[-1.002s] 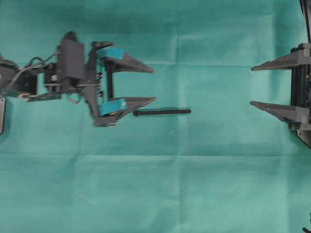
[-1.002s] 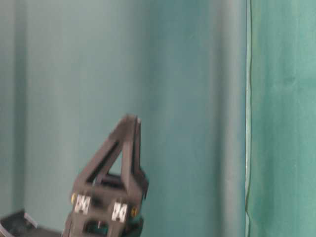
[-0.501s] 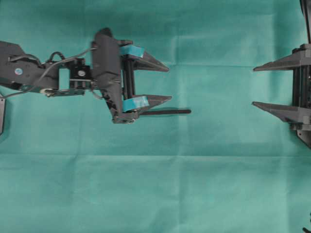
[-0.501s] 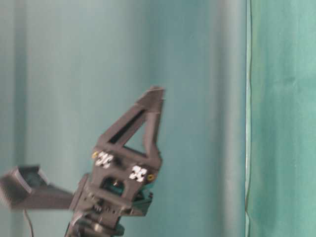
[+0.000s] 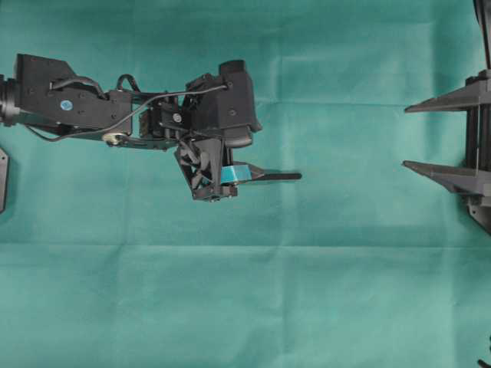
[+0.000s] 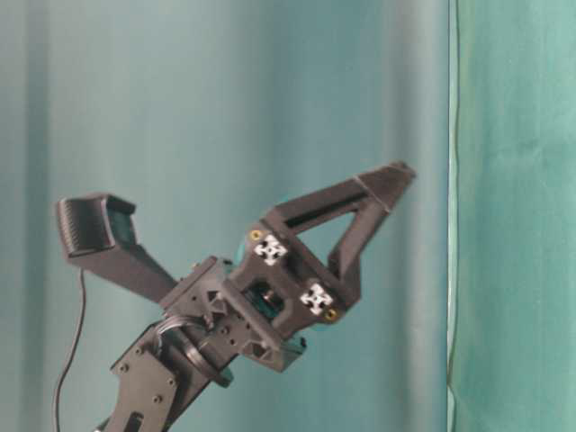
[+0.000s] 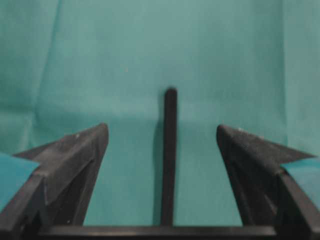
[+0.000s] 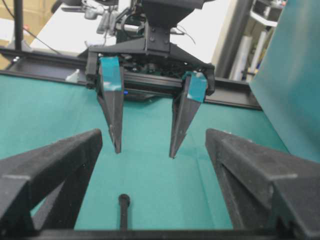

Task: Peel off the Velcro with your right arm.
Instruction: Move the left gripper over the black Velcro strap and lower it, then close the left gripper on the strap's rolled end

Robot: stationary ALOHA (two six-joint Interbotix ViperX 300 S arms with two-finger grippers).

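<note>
The Velcro (image 7: 170, 135) goes lengthwise between my left gripper's open fingers, clear of both. I should keep going down until the fingers are on each side of the Velcro's middle (image 7: 168, 190), and then close them.
The Velcro (image 5: 280, 175) is a thin black strip lying flat on the green cloth near the middle. My left gripper (image 5: 253, 153), with teal pads, is tipped downward over the strip's left end, which it hides from overhead. It is open. In the left wrist view the Velcro (image 7: 170, 155) runs up between the spread fingers of the left gripper (image 7: 161, 127), touching neither. My right gripper (image 5: 405, 136), of the right arm, stays at the right edge, open and empty, well away from the strip. From the right gripper (image 8: 153, 135), the Velcro's rounded end (image 8: 123, 200) lies just ahead.
Green cloth (image 5: 253, 291) covers the whole table. The left arm (image 5: 77, 107) reaches in from the left edge with loose cables along it. A green curtain (image 6: 504, 216) hangs behind, and the left gripper (image 6: 387, 184) is raised in front of it.
The left arm has reached further right and pitched its gripper down over the strip's left end. The right gripper has drawn back slightly to the right, and the Velcro has not moved.
</note>
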